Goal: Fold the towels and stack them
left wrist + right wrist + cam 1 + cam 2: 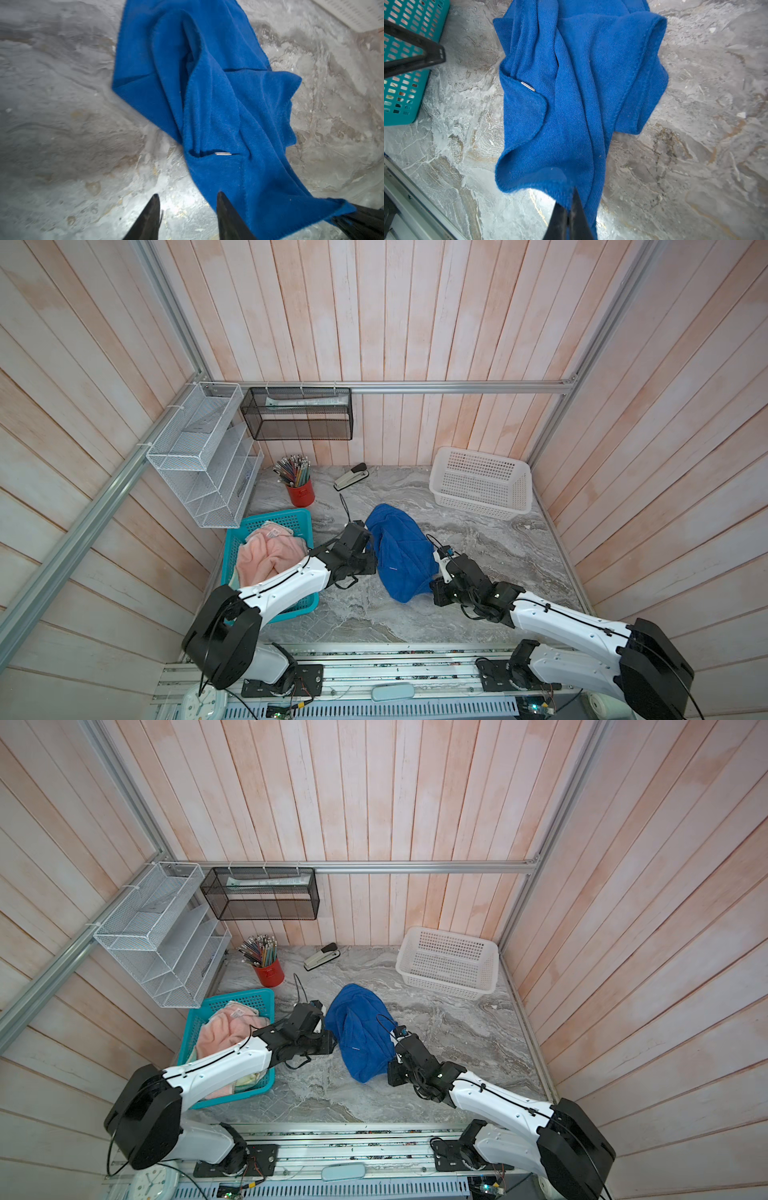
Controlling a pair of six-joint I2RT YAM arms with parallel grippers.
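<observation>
My two grippers will make the royal blue towel fall open into a long, smooth sheet when they both lift it, because loose folds overlap.
A royal blue towel lies crumpled in the middle of the marble table. My right gripper is shut on its near edge, and the cloth runs out from between the fingers. At the towel's left edge my left gripper stands open over bare table, one finger against the blue towel and nothing between the two. A salmon-pink towel is heaped in the teal basket at the left, with a pale yellow towel under it.
A white basket sits at the back right. A red cup of pencils and a stapler stand at the back. A white wire rack and a black mesh rack hang on the walls.
</observation>
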